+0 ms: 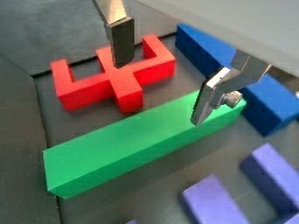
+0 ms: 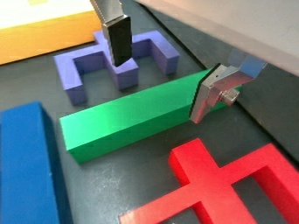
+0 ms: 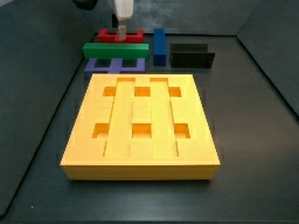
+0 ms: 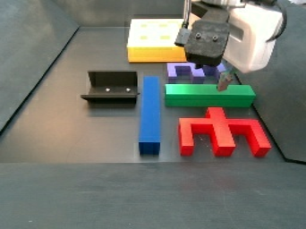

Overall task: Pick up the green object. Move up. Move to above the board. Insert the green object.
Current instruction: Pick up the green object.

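A long straight groove (image 3: 121, 118) lies between square holes in the board, so I expect the green object (image 3: 117, 51) to line up along its length when I insert it.
The green object (image 1: 122, 144) is a long green bar lying flat on the dark floor; it also shows in a wrist view (image 2: 128, 121) and in both side views (image 3: 114, 50) (image 4: 209, 93). My gripper (image 1: 162, 93) is open and hovers over the middle of the bar, one finger on each long side, touching nothing. It also shows in a wrist view (image 2: 158, 90) and in both side views (image 3: 121, 16) (image 4: 213, 79). The orange-yellow board (image 3: 140, 157) with square holes lies apart from the bar (image 4: 149, 49).
A red notched piece (image 1: 111, 79) lies on one side of the green bar and a purple notched block (image 2: 111, 70) on the other. A long blue bar (image 4: 149, 112) lies by the bar's end. The dark fixture (image 4: 110, 85) stands beyond it.
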### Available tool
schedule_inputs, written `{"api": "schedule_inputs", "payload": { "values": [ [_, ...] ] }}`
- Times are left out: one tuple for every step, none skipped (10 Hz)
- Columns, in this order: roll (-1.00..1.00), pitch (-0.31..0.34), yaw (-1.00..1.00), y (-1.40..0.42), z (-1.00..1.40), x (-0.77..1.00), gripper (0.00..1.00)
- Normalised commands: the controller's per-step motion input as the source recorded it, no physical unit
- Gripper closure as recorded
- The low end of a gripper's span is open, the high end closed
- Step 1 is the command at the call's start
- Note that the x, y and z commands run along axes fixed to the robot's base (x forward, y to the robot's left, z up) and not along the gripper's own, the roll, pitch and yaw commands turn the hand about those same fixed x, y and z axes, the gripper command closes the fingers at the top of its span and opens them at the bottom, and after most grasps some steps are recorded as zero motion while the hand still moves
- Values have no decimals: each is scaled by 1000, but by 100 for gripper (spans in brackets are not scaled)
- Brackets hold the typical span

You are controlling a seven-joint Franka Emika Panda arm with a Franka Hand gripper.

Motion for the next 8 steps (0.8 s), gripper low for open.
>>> {"api": "schedule_inputs", "payload": {
  "values": [
    [-214, -160, -511, -49, -466, -31, 0],
    [-239, -153, -529, -66, -483, 0, 0],
    [-279, -139, -657, -49, -397, 0, 0],
    [-257, -109, -646, -3, -340, 0, 0],
    [-276, -101, -534, 0, -334, 0, 0],
    [-311, -124, -494, 0, -309, 31, 0],
    [-297, -121, -497, 0, -326, 17, 0],
    [-267, -130, -466, 0, -320, 0, 0]
  ]
}}
